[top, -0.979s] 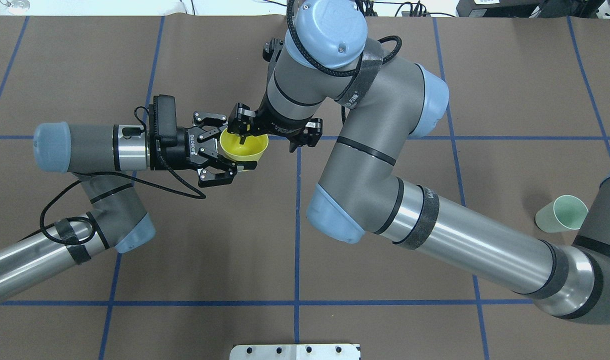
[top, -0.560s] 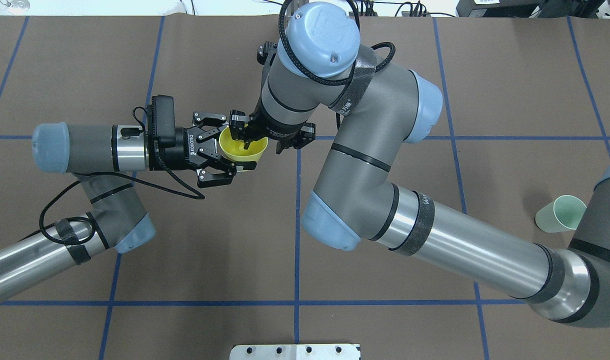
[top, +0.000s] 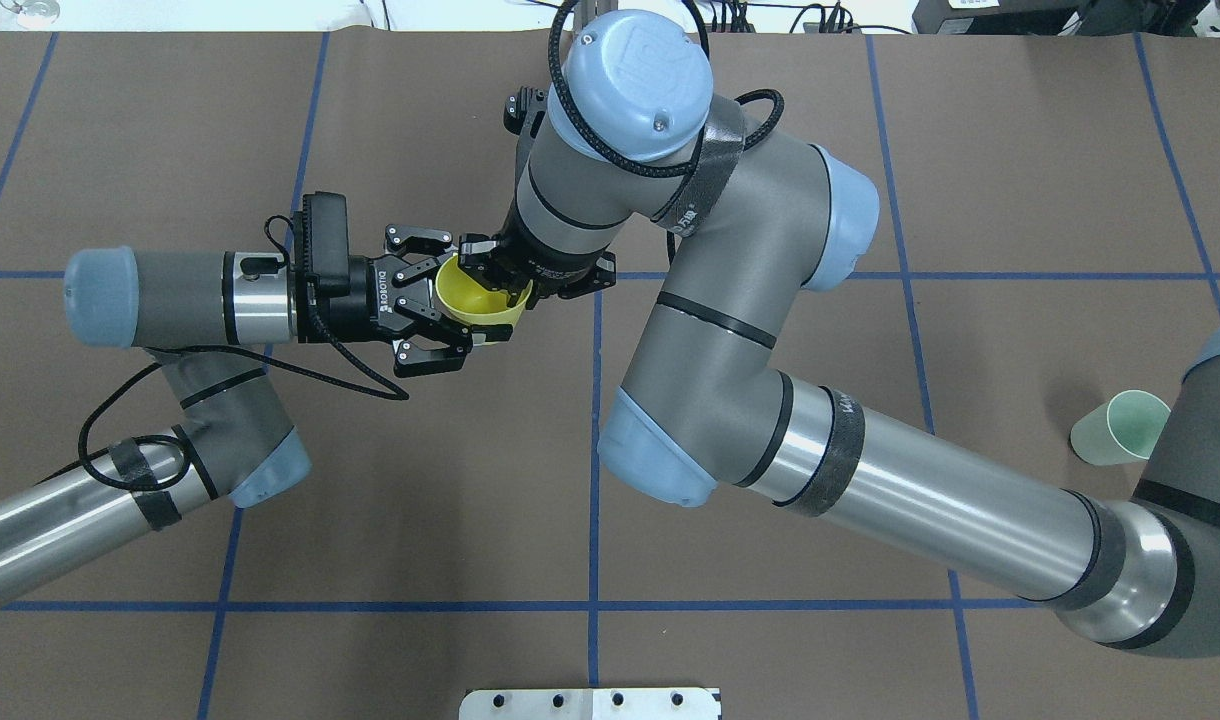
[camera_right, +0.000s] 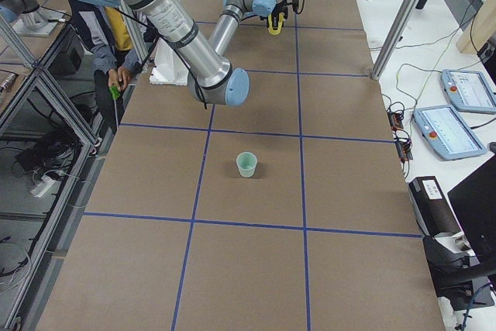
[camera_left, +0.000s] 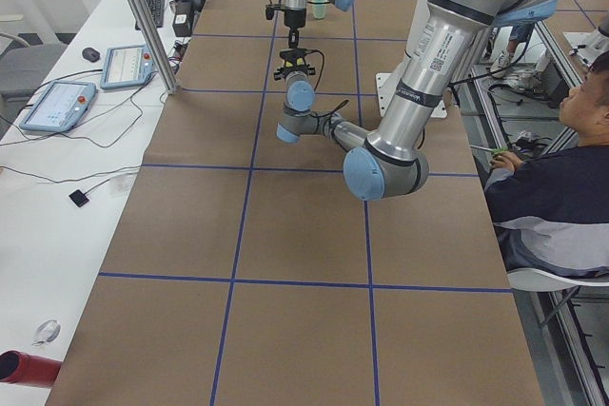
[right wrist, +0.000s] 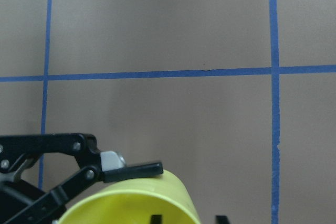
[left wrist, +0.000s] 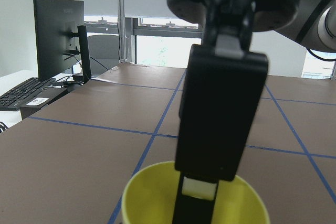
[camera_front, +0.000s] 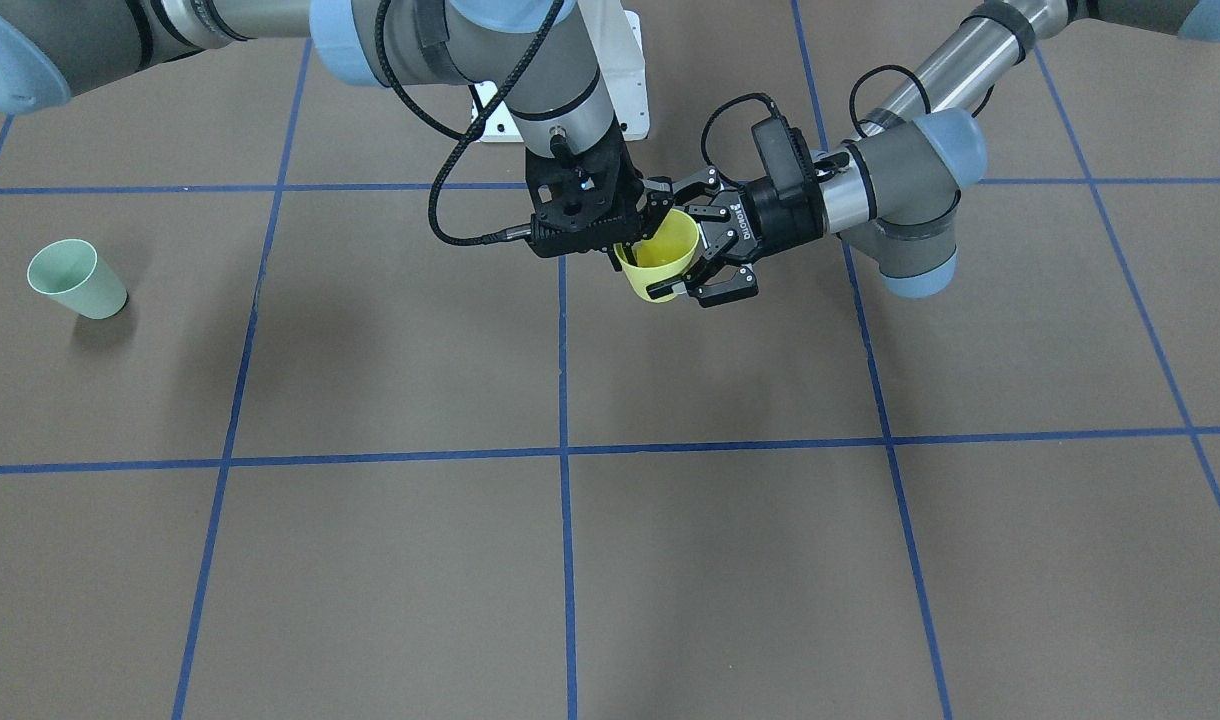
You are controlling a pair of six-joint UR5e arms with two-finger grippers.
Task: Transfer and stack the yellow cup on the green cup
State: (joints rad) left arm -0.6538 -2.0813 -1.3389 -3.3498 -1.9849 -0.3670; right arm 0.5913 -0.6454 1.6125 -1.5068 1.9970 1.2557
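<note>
I expect the yellow cup (camera_front: 661, 254) to fit down inside with its rim showing when I lower it, because the yellow cup gets narrower toward the bottom and the green cup's opening (camera_front: 62, 266) is open.
The yellow cup (top: 475, 303) (camera_front: 672, 243) hangs upright above the table's middle. My left gripper (top: 480, 295) comes in level from the side and is closed around the cup's side; one of its fingers (right wrist: 131, 170) lies against the cup (right wrist: 157, 195). My right gripper (top: 505, 285) (camera_front: 635, 255) points down over the rim. It is closing, with one finger (left wrist: 210, 129) inside the cup (left wrist: 142, 200) and the other outside. The green cup (top: 1120, 425) (camera_front: 70, 280) (camera_right: 246, 164) stands alone and upright, far off on my right side.
Blue tape lines cross the brown table cover (top: 370, 500). A white metal base plate (top: 590, 703) sits at the near edge. A seated person (camera_left: 561, 168) is beside the table. Tablets and cables (camera_left: 57, 102) lie on the side bench.
My right arm has shifted left, bringing its gripper further over the yellow cup's rim. The left gripper and the cup have hardly moved. The green cup has stayed put.
</note>
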